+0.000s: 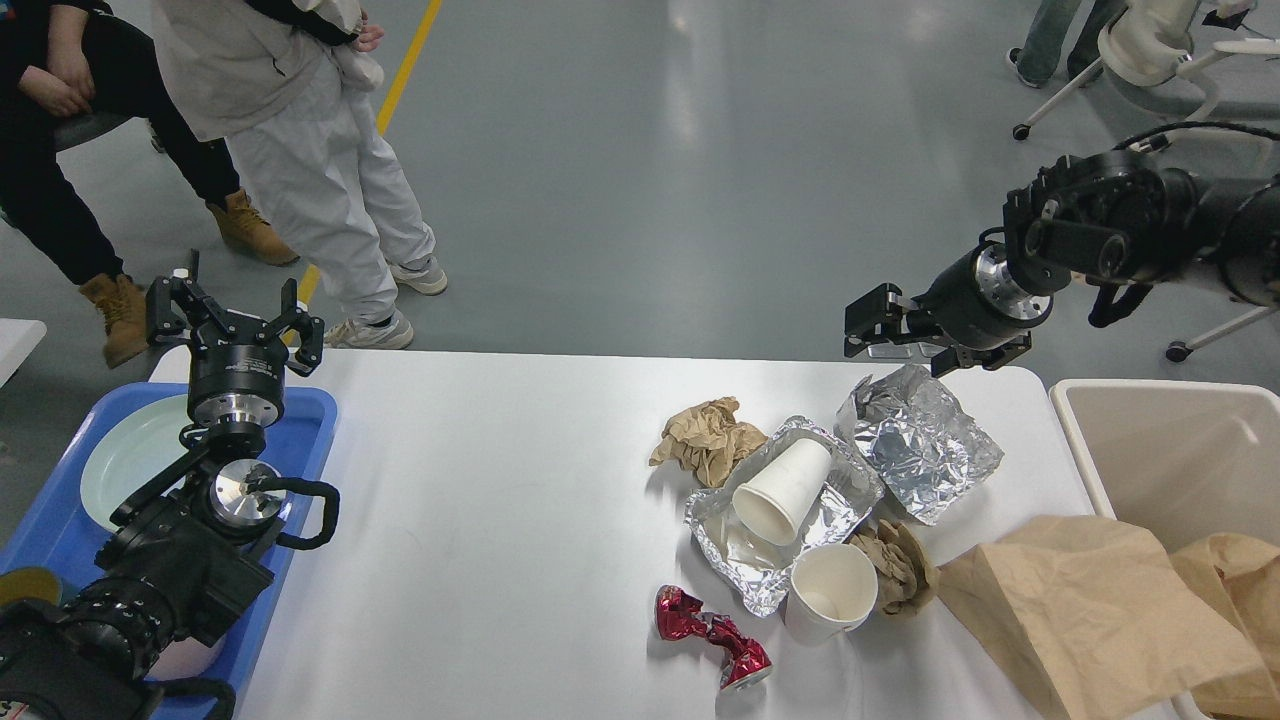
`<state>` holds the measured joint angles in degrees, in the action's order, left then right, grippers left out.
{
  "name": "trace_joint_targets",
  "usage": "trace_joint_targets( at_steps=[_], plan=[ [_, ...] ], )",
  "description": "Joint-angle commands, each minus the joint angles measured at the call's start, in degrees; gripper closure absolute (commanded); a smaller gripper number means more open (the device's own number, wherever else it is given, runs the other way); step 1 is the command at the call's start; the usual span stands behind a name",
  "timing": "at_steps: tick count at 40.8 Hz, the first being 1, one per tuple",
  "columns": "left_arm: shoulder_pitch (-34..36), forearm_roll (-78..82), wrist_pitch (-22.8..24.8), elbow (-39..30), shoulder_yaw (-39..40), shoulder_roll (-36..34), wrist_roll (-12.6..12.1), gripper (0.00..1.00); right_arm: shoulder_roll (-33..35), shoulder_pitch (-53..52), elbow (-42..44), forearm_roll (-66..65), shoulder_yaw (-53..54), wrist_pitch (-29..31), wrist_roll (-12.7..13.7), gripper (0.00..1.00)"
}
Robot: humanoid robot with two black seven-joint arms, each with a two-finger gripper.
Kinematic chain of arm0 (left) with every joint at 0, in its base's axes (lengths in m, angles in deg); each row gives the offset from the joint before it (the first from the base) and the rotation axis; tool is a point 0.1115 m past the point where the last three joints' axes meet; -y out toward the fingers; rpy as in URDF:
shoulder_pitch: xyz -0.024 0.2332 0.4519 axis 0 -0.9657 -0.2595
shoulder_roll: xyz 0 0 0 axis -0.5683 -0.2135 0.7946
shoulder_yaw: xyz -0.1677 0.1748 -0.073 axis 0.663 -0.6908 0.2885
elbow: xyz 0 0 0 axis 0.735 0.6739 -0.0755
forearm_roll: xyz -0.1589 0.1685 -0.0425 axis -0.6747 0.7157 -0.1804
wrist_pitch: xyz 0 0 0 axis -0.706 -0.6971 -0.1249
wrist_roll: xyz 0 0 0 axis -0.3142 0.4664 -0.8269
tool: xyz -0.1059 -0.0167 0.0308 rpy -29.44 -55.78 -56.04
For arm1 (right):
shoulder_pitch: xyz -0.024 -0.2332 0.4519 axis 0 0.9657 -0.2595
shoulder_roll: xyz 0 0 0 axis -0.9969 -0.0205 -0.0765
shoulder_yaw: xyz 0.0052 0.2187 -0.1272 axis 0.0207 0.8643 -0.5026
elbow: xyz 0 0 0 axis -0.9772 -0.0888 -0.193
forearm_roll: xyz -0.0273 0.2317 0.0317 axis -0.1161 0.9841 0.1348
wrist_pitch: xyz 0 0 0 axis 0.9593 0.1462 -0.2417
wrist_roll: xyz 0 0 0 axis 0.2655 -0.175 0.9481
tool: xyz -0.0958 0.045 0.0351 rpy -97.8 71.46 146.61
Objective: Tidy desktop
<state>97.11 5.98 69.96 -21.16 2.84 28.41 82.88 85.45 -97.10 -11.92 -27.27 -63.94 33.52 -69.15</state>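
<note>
I expect the brown paper bag point(1098, 606) to come away and leave the brown paper wad behind when I lift, because the wad only touches the bag's corner point(944, 580).
The white desktop point(500, 480) carries a cluster of litter right of centre. A foil tray point(735, 555) holds a white paper cup point(782, 490) lying on its side. A second paper cup point(830, 592) stands just in front of it. Crumpled foil point(920, 445) lies at the back right, and my right gripper point(905, 338) hovers open above its far edge, holding nothing. Brown paper wads point(705, 440) point(903, 567) and a crushed red can point(710, 635) lie around the tray. My left gripper point(235, 320) stands open over the blue tray point(305, 415).
A pale plate point(125, 455) lies in the blue tray. At the table's right end a beige bin point(1170, 450) stands, with a brown paper bag point(1080, 600) draped over its near corner. One person stands and one sits behind the table's left end. Wheeled chairs are far right.
</note>
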Motion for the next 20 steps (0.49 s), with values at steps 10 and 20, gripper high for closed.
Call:
trace_joint_targets(
  at_steps=[10, 20],
  plan=[
    [0.0, 0.0, 0.0, 0.0, 0.0, 0.2, 0.0, 0.04, -4.1, -6.4, -2.9, -0.8, -12.5, 14.6, 0.0, 0.00],
    [0.0, 0.0, 0.0, 0.0, 0.0, 0.2, 0.0, 0.04, 1.5, 7.2, 3.0, -2.3, -13.8, 12.8, 0.7, 0.00]
  ],
)
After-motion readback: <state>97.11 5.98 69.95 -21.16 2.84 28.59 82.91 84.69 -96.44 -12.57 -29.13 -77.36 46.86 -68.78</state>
